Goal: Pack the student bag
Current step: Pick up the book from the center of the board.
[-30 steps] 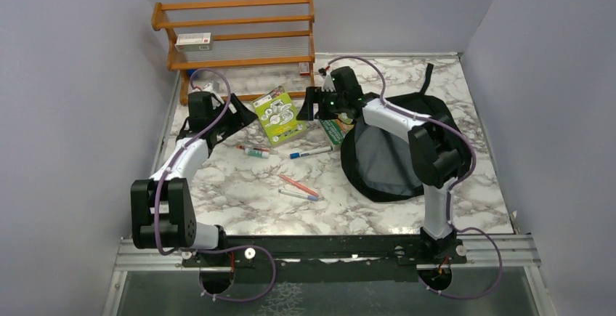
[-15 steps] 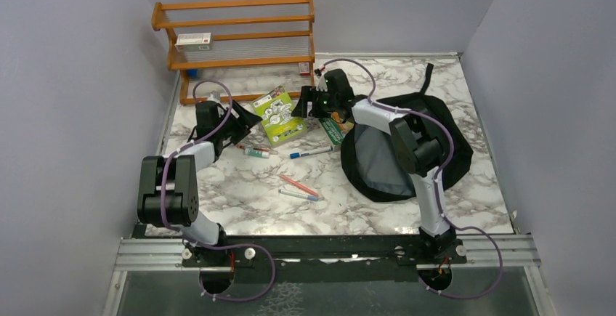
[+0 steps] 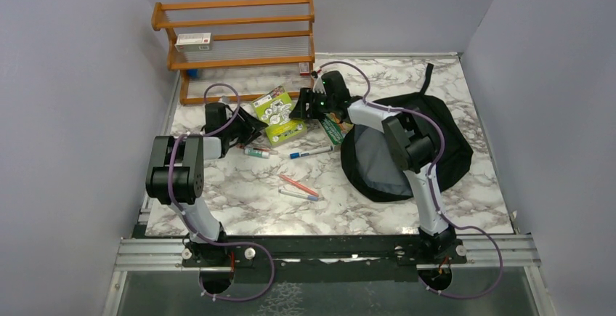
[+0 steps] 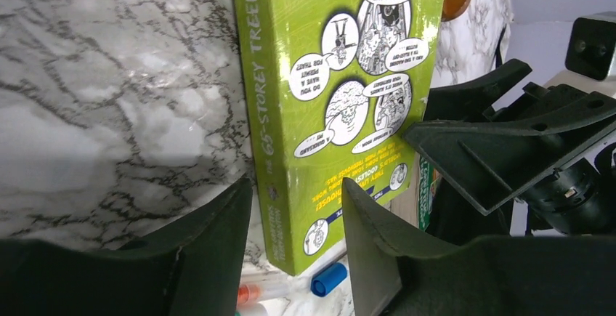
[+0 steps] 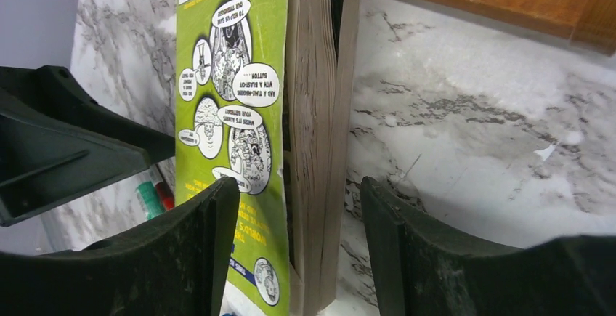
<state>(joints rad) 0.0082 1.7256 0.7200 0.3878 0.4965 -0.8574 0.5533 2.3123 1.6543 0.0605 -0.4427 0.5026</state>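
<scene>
The left gripper's fingers only get to the edge of the green book's spine (image 4: 267, 174), so they need to open wider and grip the spine deeper (image 4: 276, 218) before the robot lifts the green book.
The student bag (image 3: 452, 150), a black backpack with its grey-lined mouth open, lies at the right of the table. A green book (image 3: 278, 116) lies left of it. My left gripper (image 3: 249, 123) is open at the book's left edge. In the left wrist view the book's spine corner (image 4: 290, 207) sits between the jaws of that gripper (image 4: 296, 187). My right gripper (image 3: 298, 107) is open at the book's right edge. In the right wrist view the book's page edge (image 5: 316, 149) stands between the jaws of that gripper (image 5: 299, 187), with gaps showing.
A second book (image 3: 333, 131) lies by the bag's mouth under the right arm. Pens lie near the left gripper, mid-table (image 3: 311, 153) and nearer the front (image 3: 298, 184). A wooden shelf (image 3: 240, 33) stands at the back left.
Both grippers have closed in on the green book from opposite sides. The left arm has folded back and its gripper moved right; the right gripper moved left.
</scene>
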